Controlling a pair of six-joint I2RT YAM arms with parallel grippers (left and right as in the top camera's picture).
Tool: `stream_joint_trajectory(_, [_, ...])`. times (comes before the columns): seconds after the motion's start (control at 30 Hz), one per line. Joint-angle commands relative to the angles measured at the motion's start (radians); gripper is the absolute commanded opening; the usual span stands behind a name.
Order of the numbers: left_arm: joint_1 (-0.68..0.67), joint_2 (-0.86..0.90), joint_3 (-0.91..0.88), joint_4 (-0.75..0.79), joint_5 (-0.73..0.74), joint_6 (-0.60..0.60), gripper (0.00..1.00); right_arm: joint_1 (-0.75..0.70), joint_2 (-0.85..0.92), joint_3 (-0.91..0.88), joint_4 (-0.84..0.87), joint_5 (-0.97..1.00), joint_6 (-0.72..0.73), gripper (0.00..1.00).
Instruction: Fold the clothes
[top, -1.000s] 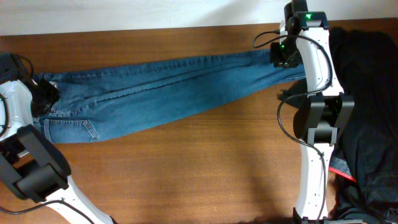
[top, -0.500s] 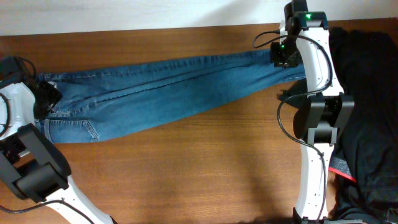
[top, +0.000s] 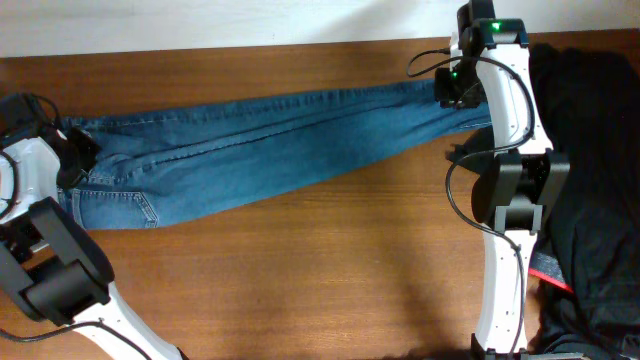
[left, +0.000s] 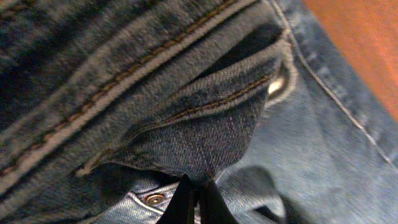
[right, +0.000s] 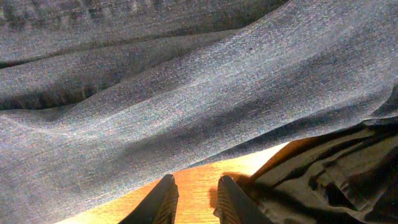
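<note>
The jeans lie slanted, their waist end (top: 112, 208) farther from the white wall (top: 90, 38) than the leg ends, so next my left gripper pulls the waist toward that wall first.
The clothes, a pair of blue jeans (top: 260, 140), lie stretched across the wooden table, waist at the left and leg ends at the right. My left gripper (top: 72, 150) is at the waist end. In the left wrist view its fingertips (left: 194, 196) are pressed together under a bunched fold of denim (left: 199, 137), beside a copper rivet (left: 154, 199). My right gripper (top: 455, 92) hovers at the leg ends. In the right wrist view its fingers (right: 194, 196) stand a little apart over bare wood, just below the leg's edge (right: 186, 93), with nothing between them.
A heap of dark clothing (top: 590, 150) fills the table's right side, touching the leg ends and showing beside my right fingers (right: 329, 174). A red item (top: 550, 272) peeks from under it. The white wall runs along the far edge.
My left gripper has closed on the waist fold and edged slightly down. The right arm and the legs have not moved.
</note>
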Motion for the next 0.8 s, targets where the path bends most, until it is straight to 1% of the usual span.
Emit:
stream_joint_trajectory(0.0, [-0.002, -0.091, 0.061, 0.021, 0.145, 0.028, 0.00, -0.002, 0.004, -0.004, -0.003, -0.005, 0.001, 0.27])
stream_joint_trajectory(0.1, [-0.002, -0.155, 0.087, 0.089, 0.158, 0.011, 0.00, -0.002, 0.004, -0.004, -0.004, -0.006, 0.001, 0.27])
stream_joint_trajectory(0.13, [0.002, -0.176, 0.088, 0.127, 0.146, -0.013, 0.00, -0.002, 0.004, -0.004, -0.004, -0.005, 0.002, 0.27])
stream_joint_trajectory(0.3, [0.017, -0.208, 0.087, 0.249, 0.026, -0.119, 0.00, -0.002, 0.004, -0.004, -0.003, -0.005, 0.001, 0.27])
stream_joint_trajectory(0.37, [0.011, -0.183, 0.087, 0.277, 0.034, -0.122, 0.00, -0.002, 0.004, -0.004, -0.003, -0.005, 0.001, 0.27])
stream_joint_trajectory(0.57, [-0.040, -0.070, 0.087, 0.293, 0.015, -0.121, 0.00, -0.002, 0.004, -0.004, -0.005, -0.006, 0.001, 0.27])
stream_joint_trajectory(0.77, [-0.050, 0.028, 0.087, 0.301, -0.077, -0.121, 0.00, -0.002, 0.004, -0.004, -0.010, -0.005, 0.001, 0.27])
